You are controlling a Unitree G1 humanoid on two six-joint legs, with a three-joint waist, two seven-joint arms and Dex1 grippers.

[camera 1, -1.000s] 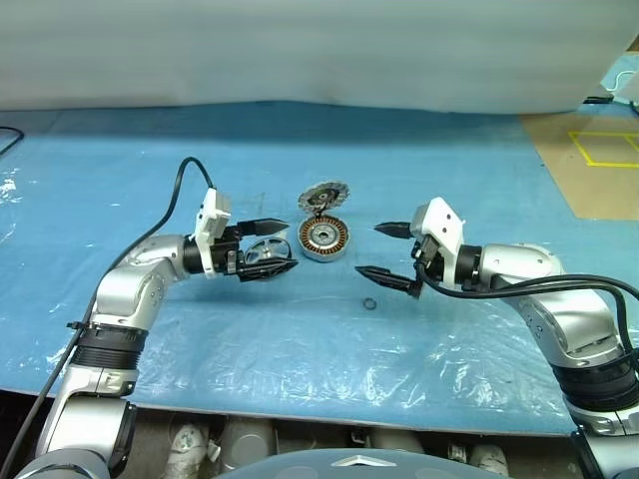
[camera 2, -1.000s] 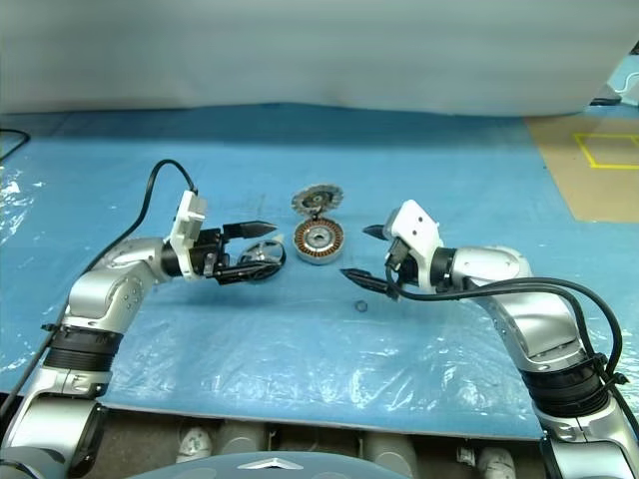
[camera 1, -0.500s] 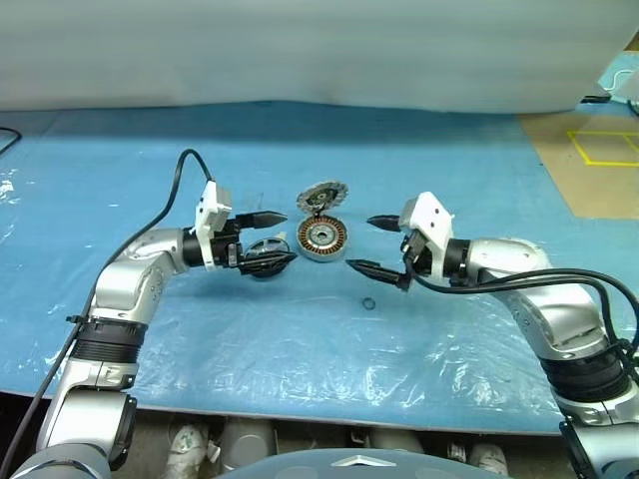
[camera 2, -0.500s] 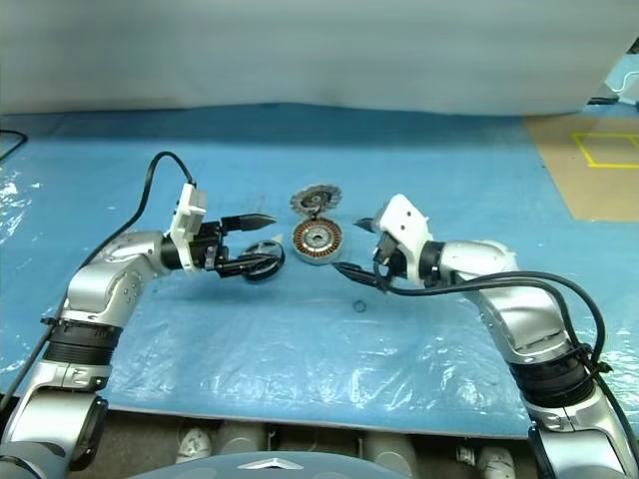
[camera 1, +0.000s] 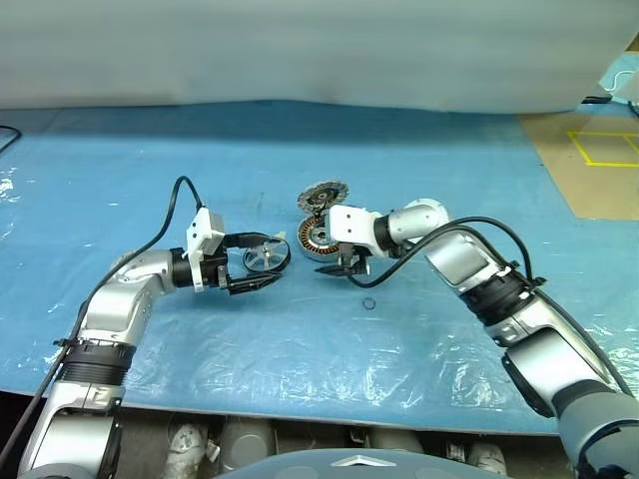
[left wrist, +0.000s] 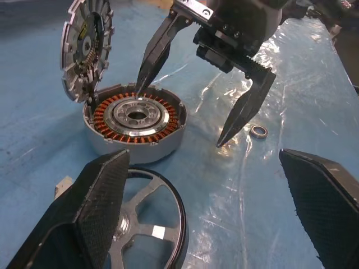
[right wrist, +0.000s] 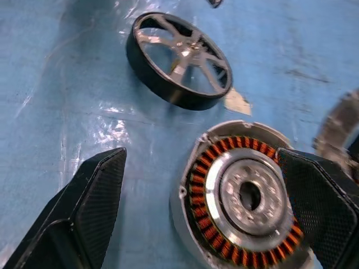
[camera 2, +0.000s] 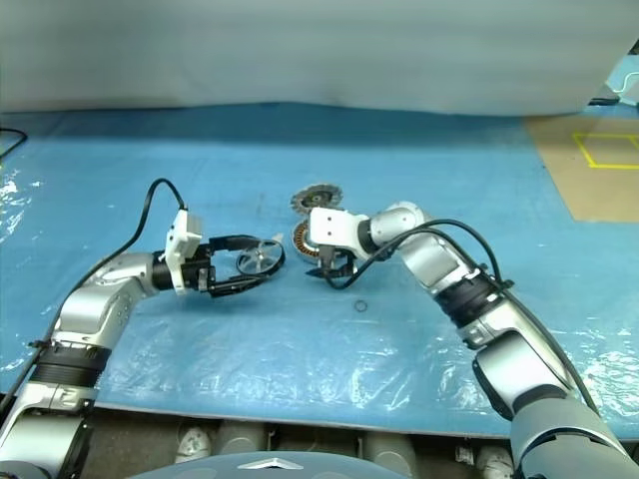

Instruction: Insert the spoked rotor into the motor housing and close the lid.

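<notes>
The toothed lid (camera 1: 322, 196) is tilted up from a narrow joint at the housing's far edge (camera 1: 319, 214), so the lid and the housing should slide together when the robot pulls.
The spoked rotor (camera 1: 267, 257) lies flat on the blue sheet, between the fingers of my open left gripper (camera 1: 275, 258), which does not grip it. Just right of it sits the motor housing (camera 1: 318, 240), its copper windings (left wrist: 134, 115) showing. The toothed lid (camera 1: 322, 195) stands tilted up at the housing's far edge. My right gripper (camera 1: 331, 255) is open and points down at the housing. One fingertip (left wrist: 138, 89) is at the housing's rim and the other (left wrist: 224, 137) is over the sheet beside it.
A tiny black ring (camera 1: 368, 303) lies on the sheet in front of the housing. A brown board with yellow tape (camera 1: 599, 160) covers the far right. A small white tag (right wrist: 235, 102) lies between rotor and housing. The crinkled blue plastic sheet (camera 1: 300, 349) spreads all around.
My right arm swung left and rolled, so its gripper now stands over the housing instead of to its right. The left gripper drew back left and sank a little. The rotor stayed put.
</notes>
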